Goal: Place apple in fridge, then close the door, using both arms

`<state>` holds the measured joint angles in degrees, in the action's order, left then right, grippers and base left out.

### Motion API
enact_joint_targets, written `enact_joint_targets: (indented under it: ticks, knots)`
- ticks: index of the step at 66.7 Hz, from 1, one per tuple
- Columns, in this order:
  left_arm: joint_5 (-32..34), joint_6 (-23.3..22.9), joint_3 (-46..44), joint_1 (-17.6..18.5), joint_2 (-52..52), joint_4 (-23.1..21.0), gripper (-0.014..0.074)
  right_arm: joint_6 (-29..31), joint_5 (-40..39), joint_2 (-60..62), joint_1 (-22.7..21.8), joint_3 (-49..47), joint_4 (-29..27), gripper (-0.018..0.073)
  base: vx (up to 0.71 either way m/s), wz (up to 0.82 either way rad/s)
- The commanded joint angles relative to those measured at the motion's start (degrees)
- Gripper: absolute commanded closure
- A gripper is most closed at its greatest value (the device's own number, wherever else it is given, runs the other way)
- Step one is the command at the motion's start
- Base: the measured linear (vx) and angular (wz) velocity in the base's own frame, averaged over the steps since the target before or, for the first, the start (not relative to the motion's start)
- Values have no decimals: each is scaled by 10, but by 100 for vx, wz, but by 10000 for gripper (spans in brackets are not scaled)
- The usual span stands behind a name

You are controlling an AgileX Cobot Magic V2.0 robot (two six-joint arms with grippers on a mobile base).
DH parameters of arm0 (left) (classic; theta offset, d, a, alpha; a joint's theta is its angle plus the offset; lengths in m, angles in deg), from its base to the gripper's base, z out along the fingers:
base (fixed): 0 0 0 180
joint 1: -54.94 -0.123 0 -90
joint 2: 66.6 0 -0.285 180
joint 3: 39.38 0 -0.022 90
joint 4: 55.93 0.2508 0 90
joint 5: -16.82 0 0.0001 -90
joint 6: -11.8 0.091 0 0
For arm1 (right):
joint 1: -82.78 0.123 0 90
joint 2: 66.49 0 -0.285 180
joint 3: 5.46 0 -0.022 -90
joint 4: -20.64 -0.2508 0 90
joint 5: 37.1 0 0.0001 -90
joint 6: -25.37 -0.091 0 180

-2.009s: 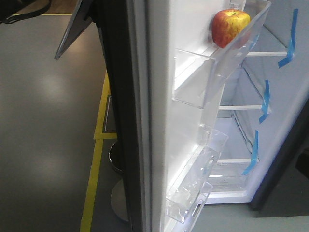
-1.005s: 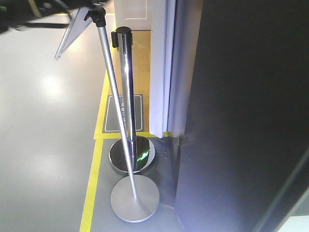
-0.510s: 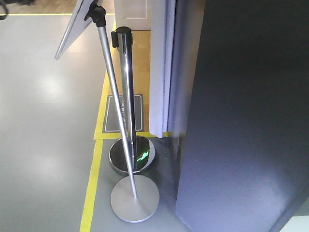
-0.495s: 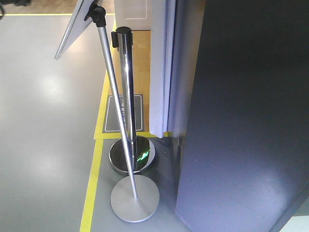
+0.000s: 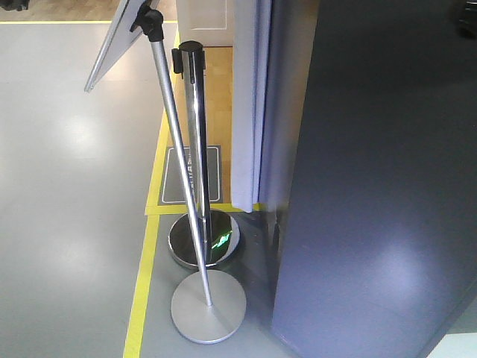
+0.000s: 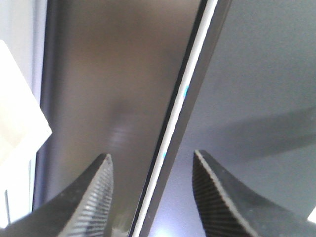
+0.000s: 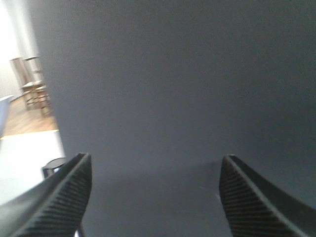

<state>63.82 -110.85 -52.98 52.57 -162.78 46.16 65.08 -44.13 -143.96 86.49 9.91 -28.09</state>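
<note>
The grey door point(image 5: 373, 194) will swing flush and stay shut when the robot pushes it, because the door's bottom edge point(image 5: 289, 343) slants out from the fridge's side panel.
The door's point(image 5: 380, 186) dark grey outer face fills the right of the front view. The apple is hidden. In the left wrist view a thin white seam point(image 6: 182, 113) with a speck of blue runs between the fridge's brownish side panel point(image 6: 108, 74) and the grey door point(image 6: 266, 74). My left gripper point(image 6: 151, 155) is open, its fingers on either side of that seam and nothing held. My right gripper point(image 7: 156, 157) is open too, facing the plain dark door face point(image 7: 173, 74) with nothing between its fingers.
Left of the fridge stand a chrome stanchion post point(image 5: 195, 149) and a leaning sign stand point(image 5: 175, 149) on round bases. A white curtain point(image 5: 250, 97) hangs behind them. Yellow floor tape point(image 5: 145, 276) runs along the grey floor. Chairs point(image 7: 32, 79) show far left.
Two seconds ago the door stood open with the apple in its top bin; now it is swung almost shut, hiding the inside. The black arm at upper left has almost left the front view.
</note>
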Motion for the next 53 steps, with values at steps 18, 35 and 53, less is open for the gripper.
enact_joint_targets:
  ticks: [18, 35, 53]
  knots:
    - [-17, -6, -20, 0, 27, 1, 242, 7, -82, -58, -4, -21, -12, 45, 0, 0]
    - [-24, -6, -20, 0, 27, 1, 242, 7, -58, -103, -27, -65, -14, 45, 0, 0]
    - [-28, -6, -20, 0, 27, 1, 242, 7, 65, -174, -90, -176, -26, 45, 0, 0]
